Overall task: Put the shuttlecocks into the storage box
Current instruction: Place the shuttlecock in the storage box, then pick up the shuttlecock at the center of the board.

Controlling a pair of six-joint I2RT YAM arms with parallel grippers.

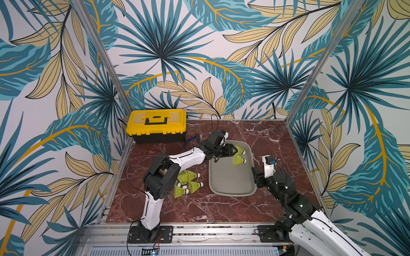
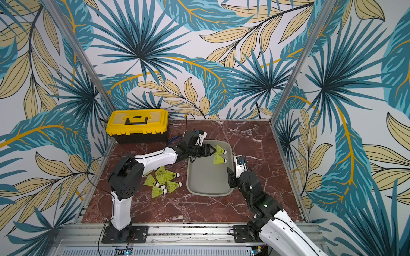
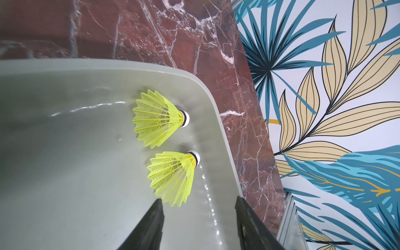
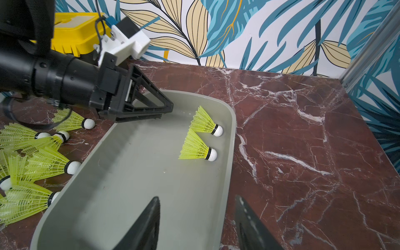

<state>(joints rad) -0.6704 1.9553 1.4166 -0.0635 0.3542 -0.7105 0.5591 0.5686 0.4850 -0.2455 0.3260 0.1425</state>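
Note:
Two shuttlecocks are inside the storage box point(image 1: 238, 158). My left gripper is empty, so it should keep going to the heap and close on the shuttlecock point(image 1: 195, 186) closest to the box.
Two neon yellow-green shuttlecocks point(image 1: 239, 149) point(image 1: 238, 160) lie on their sides at the far end of the grey storage box point(image 1: 230, 177), white tips toward its right rim. In the left wrist view they are one shuttlecock point(image 3: 158, 119) and another point(image 3: 173, 175). My left gripper point(image 1: 234, 150) point(image 3: 199, 199) hovers open over that end, nothing between its fingers, the nearer skirt just ahead of one finger. Several more shuttlecocks point(image 1: 188, 181) point(image 4: 32, 155) lie heaped on the table left of the box. My right gripper point(image 1: 255, 175) point(image 4: 197, 197) is open and empty, straddling the box's right rim.
A yellow-lidded black toolbox point(image 1: 156, 124) stands at the back left, with blue-handled pliers point(image 1: 192, 139) beside it. Patterned walls and metal posts close in the red marble table point(image 1: 277, 141) on three sides. My left arm's elbow point(image 1: 162, 177) overhangs the heap.

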